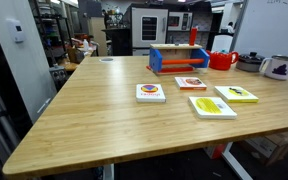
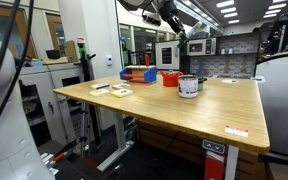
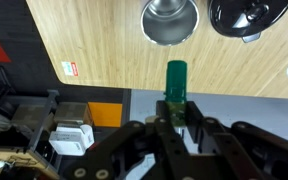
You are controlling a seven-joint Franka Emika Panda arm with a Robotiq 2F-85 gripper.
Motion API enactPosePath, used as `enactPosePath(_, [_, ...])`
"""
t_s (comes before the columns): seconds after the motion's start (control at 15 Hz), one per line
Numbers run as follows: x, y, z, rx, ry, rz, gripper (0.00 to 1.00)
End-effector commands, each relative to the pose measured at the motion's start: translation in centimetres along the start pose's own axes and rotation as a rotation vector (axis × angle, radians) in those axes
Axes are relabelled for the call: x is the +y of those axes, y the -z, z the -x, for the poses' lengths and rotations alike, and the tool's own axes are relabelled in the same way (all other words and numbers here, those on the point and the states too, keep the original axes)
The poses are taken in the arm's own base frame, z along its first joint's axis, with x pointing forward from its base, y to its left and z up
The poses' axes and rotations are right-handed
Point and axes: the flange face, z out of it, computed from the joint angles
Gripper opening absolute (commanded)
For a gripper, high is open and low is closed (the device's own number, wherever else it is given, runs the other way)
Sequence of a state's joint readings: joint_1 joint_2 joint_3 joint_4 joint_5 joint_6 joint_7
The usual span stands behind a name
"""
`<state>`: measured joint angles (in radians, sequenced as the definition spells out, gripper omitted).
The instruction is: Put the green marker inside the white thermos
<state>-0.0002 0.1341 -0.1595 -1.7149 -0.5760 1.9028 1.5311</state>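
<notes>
The robot's gripper should go outward over the thermos's opening before it lowers the green marker (image 3: 176, 82), because the marker hangs high by the table's edge, off the white thermos's opening (image 3: 170, 20).
In the wrist view my gripper (image 3: 174, 122) is shut on the green marker (image 3: 175, 78), which sticks out past the fingertips. The gripper is high above the table's edge. The white thermos shows from above as a round metal-lined opening (image 3: 170, 20), just beyond the marker's tip. In both exterior views the thermos (image 1: 277, 67) (image 2: 189, 87) stands upright on the wooden table, squat and white with a dark rim. The gripper (image 2: 172, 18) hangs high above it at the top of an exterior view. It is only partly in view in the exterior view that faces the cards.
A red jug (image 1: 222, 60) (image 2: 170, 77) and a dark round lid or pan (image 1: 249, 62) (image 3: 249, 15) stand near the thermos. A blue and orange toy bench (image 1: 179, 60) sits at the back. Several picture cards (image 1: 212, 106) lie mid-table. The floor and boxes (image 3: 72, 138) lie beyond the edge.
</notes>
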Motion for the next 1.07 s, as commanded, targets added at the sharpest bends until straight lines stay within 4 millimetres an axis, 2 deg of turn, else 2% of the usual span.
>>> enactPosePath(0.0, [1.3,0.3,0.4,0.066,-0.011,-0.003,0.06])
enactPosePath(0.27, [2.2,0.4,2.6,-0.113,0.121,-0.001,0.06])
enactPosePath(0.53, [3.2,0.4,2.6,-0.087,0.106,0.096,0.06])
enactPosePath(0.6, [1.4,-3.7,4.2,-0.098,0.111,0.106,0.06])
enactPosePath(0.73, [1.0,-6.0,4.6,-0.081,0.102,0.136,0.06])
enactPosePath(0.87, [-0.6,-9.0,5.1,-0.019,0.07,0.123,0.06])
enactPosePath(1.0, [-1.9,-10.6,5.2,0.011,0.044,0.101,0.06])
